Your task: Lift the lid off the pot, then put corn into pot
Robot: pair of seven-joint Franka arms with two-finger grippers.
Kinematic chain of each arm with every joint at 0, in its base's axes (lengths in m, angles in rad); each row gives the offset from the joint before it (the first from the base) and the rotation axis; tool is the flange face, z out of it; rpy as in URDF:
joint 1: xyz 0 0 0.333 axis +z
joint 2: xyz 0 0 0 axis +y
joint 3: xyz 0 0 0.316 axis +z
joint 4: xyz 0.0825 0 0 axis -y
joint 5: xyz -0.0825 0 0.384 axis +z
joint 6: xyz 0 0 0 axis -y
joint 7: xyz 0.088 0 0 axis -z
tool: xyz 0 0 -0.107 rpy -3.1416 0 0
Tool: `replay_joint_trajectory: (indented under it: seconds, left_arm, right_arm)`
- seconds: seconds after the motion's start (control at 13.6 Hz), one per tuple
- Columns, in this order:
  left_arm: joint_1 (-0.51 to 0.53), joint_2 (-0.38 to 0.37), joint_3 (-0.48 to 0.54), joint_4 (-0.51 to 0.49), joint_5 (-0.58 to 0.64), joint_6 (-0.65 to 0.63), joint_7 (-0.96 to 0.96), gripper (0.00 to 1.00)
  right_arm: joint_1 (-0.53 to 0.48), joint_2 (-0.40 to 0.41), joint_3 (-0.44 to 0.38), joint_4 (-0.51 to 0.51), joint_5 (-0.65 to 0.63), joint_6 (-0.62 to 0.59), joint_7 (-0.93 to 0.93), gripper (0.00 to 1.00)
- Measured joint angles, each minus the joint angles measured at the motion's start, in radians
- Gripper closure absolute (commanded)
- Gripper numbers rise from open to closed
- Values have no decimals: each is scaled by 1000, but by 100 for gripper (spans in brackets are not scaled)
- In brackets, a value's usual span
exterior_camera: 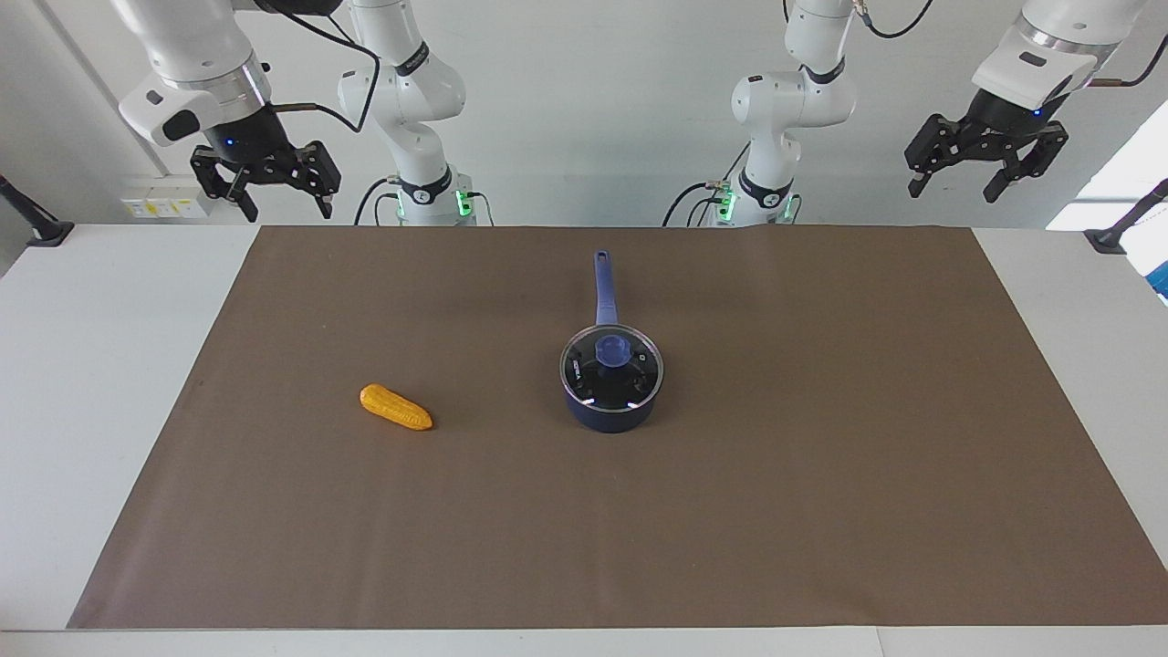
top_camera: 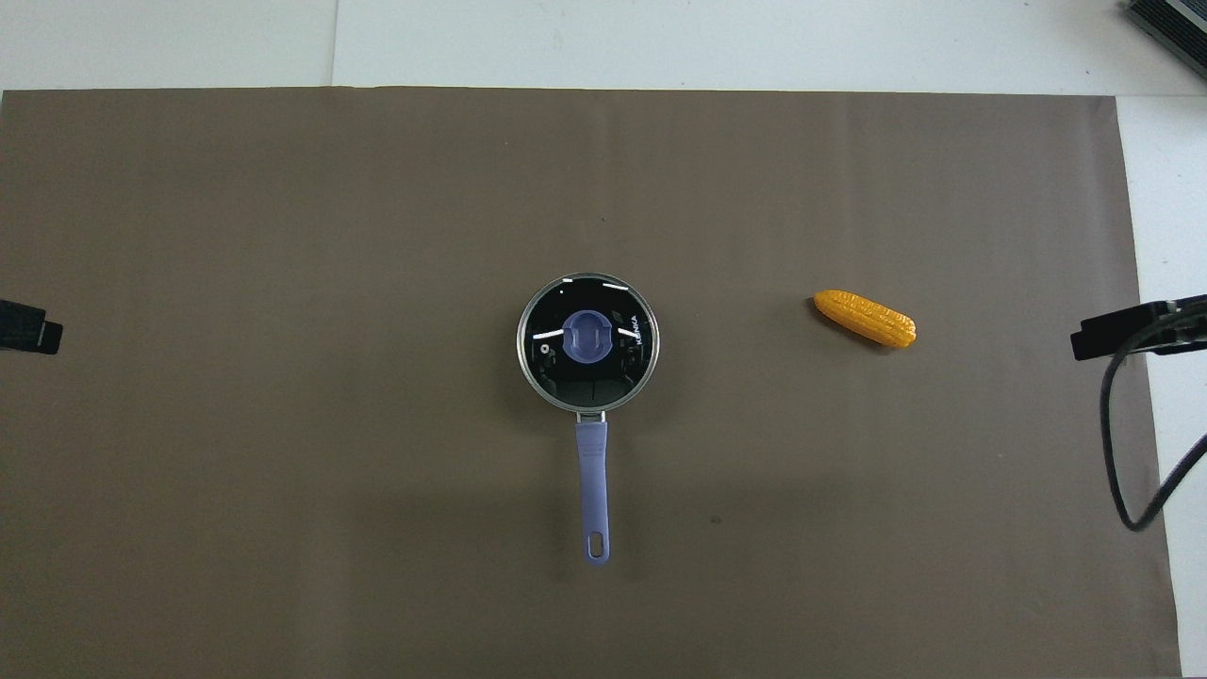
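The yellow-orange corn (top_camera: 866,318) appears shorter than the glass lid's width (top_camera: 588,341), so I expect it to lie fully inside the pot when the robot lowers it in.
The dark blue pot (exterior_camera: 613,415) stands at the middle of the brown mat, its long handle (top_camera: 594,490) pointing toward the robots. The glass lid (exterior_camera: 610,350) with its blue knob sits on the pot and also shows in the overhead view (top_camera: 587,337). The yellow-orange corn (exterior_camera: 395,407) lies on the mat beside the pot, toward the right arm's end (top_camera: 865,318). My right gripper (exterior_camera: 285,208) hangs open and empty, high over the middle of the mat's side edge at its own end. My left gripper (exterior_camera: 956,187) hangs open and empty, high over its end of the table.
The brown mat (exterior_camera: 821,456) covers most of the white table (exterior_camera: 91,365). A black cable (top_camera: 1113,443) loops from the right arm at the mat's edge. Black clamps (exterior_camera: 36,228) (exterior_camera: 1109,239) stand at the table's corners nearest the robots.
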Motion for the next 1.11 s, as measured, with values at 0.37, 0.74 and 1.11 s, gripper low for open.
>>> replay_joint_trajectory:
  seconds: [0.37, 0.74, 1.11]
  left_arm:
    - [0, 0, -3, -2, 0, 0, 0, 0]
    - [-7, -9, -24, -15, -3, 2, 0, 0]
    - [-133, -11, -34, -85, -7, 115, -88, 0]
  right_arm:
    - [1, 0, 2, -86, 1, 99, -48, 0]
    - [19, 71, 3, -158, 11, 287, -149, 0]
    - [71, 244, 4, -178, 21, 494, -339, 0]
